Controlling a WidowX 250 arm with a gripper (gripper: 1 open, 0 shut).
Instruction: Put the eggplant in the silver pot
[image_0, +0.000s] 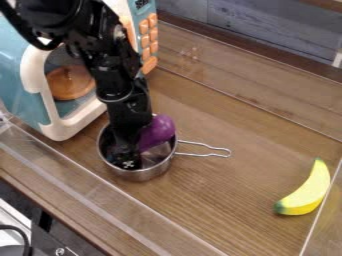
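My gripper should open, move over the eggplant's middle (151, 140) and settle it lower inside the silver pot, because the eggplant leans up (160, 129) on the silver pot's rim beside my gripper.
The silver pot (118, 166) stands on the wooden table at centre left, its wire handle (207, 152) pointing right. The purple eggplant (160, 131) lies inside it, leaning on the right rim. My gripper (128, 150) points straight down into the pot around the eggplant, its dark fingers near the pot floor. The jaws look open, with the eggplant between them. The eggplant's stem end is hidden behind the gripper.
A pale blue and cream toy appliance (40, 85) stands close on the pot's left. A yellow banana (305, 188) lies at the right near the front. The toy appliance's orange buttons (147, 40) are behind the arm. A clear low wall (80, 215) borders the table's front.
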